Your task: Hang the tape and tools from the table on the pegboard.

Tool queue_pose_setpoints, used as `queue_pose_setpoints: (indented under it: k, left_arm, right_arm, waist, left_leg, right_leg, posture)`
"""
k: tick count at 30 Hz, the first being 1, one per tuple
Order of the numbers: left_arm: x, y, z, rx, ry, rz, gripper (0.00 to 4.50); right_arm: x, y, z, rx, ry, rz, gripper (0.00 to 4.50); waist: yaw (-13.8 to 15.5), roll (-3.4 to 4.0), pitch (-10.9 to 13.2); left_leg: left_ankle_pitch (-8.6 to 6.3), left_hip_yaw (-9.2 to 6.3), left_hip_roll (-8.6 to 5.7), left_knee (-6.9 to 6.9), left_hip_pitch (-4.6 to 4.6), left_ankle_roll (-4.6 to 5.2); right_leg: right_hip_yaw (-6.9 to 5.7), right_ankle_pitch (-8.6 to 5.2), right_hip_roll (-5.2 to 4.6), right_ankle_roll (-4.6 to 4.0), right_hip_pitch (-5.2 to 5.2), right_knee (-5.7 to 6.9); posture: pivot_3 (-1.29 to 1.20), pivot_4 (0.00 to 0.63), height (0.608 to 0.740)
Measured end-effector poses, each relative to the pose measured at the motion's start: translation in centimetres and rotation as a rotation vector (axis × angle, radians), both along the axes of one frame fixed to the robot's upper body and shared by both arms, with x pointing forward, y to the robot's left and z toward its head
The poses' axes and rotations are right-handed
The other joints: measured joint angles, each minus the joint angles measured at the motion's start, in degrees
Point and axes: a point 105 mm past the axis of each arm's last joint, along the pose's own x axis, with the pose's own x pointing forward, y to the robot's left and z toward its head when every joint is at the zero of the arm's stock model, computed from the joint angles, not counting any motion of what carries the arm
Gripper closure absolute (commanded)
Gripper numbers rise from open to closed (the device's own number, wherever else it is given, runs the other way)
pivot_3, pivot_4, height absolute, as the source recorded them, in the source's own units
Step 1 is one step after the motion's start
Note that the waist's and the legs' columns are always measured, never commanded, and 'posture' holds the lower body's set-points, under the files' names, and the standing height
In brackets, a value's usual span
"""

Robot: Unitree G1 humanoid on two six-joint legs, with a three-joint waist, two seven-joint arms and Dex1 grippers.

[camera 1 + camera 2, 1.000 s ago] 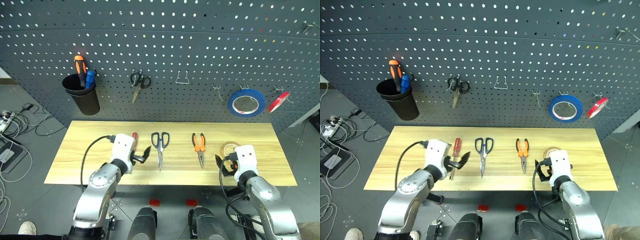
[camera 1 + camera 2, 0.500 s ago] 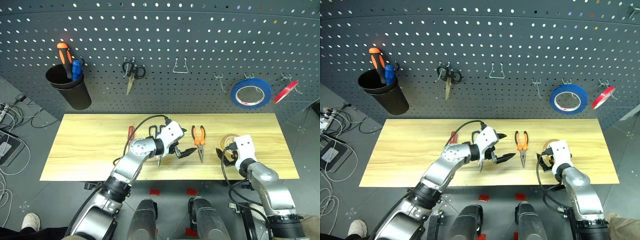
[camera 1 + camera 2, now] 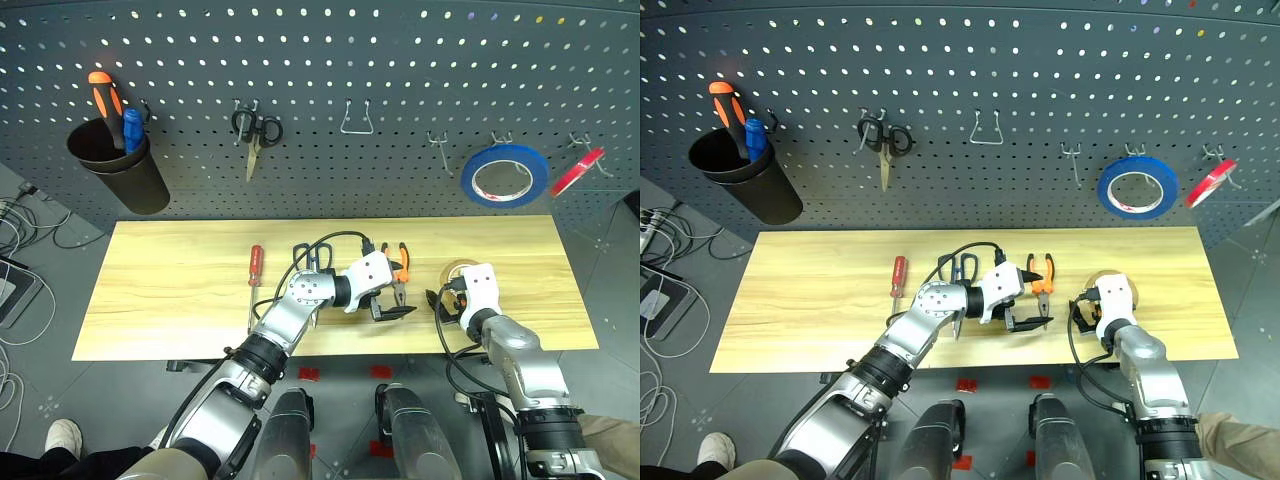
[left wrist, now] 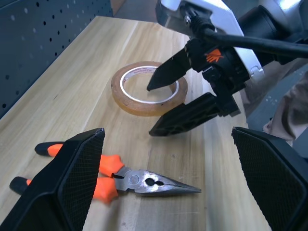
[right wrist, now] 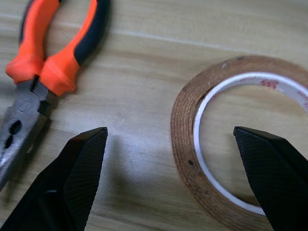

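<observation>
I expect the tan tape [image 3: 456, 267] to keep its open ring shape when I lift it by one side, because a white core [image 5: 250, 78] lines the tape's hole.
On the light wood table [image 3: 160, 300] lie a red-handled screwdriver [image 3: 255, 270], dark-handled scissors [image 3: 962, 265] partly under my left arm, orange-and-black pliers [image 4: 125, 178] and the tan tape [image 4: 148, 89]. My left gripper [image 3: 390, 305] is open just over the pliers' jaws and points toward my right hand. The right gripper [image 4: 149, 110] is open at the tape: one finger sits over the ring's hole, the other outside its wall [image 5: 185, 144]. Behind the table stands the dark pegboard [image 3: 320, 60].
On the pegboard hang small black scissors [image 3: 255, 130], a blue roll [image 3: 505, 175] and a red roll [image 3: 580, 170]. Bare hooks [image 3: 357, 118] sit between them. A black cup [image 3: 110, 175] at the left holds orange and blue screwdrivers.
My left arm has swung right from beside the screwdriver, across the scissors, to the pliers. The right gripper has edged forward onto the tape's rim. The camera has tipped down.
</observation>
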Motion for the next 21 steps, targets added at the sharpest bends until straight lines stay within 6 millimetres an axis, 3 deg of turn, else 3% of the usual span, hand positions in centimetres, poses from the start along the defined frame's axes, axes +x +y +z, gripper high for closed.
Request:
queue_pose_setpoints:
  k: [3, 6, 16, 21]
  left_arm:
    - [0.0, -0.1, -0.1, -0.001, -0.003, -0.003, 0.03]
    - [-0.1, -0.2, -0.1, -0.005, -0.005, -0.006, 0.0]
    - [-0.1, -0.1, -0.1, -0.005, -0.005, -0.005, 0.0]
    - [0.1, -0.1, 0.2, -0.021, -0.006, 0.002, 0.0]
  right_arm:
    - [0.3, 0.1, 0.0, 0.004, -0.008, 0.002, 0.0]
    - [0.5, -0.2, -0.1, 0.006, -0.018, -0.004, 0.57]
    - [1.1, -1.1, 0.4, -0.006, -0.043, -0.029, 3.94]
    - [1.2, -1.1, 0.4, -0.011, -0.045, -0.029, 4.04]
  waist:
    - [0.0, -0.01, 0.0]
    - [0.0, -0.07, 0.1]
    - [0.0, -0.22, 0.7]
    - [0.0, -0.26, 0.8]
  left_leg:
    - [0.0, 0.01, 0.0, 0.0, 0.02, 0.0]
    - [0.0, 0.0, 0.0, 0.0, 0.03, 0.0]
    - [0.0, -0.01, 0.02, 0.0, 0.03, -0.01]
    - [0.01, -0.01, 0.02, 0.0, 0.04, -0.02]
  right_leg:
    - [0.01, 0.0, 0.0, 0.0, 0.01, 0.01]
    - [0.0, 0.0, 0.0, 0.0, 0.02, 0.02]
    - [0.0, 0.0, 0.01, 0.0, 0.01, 0.01]
    - [0.0, 0.0, 0.01, 0.01, 0.01, 0.01]
  posture:
    - [0.07, 0.418, 0.74]
    - [0.08, 0.42, 0.74]
    - [0.08, 0.419, 0.74]
    - [0.07, 0.394, 0.74]
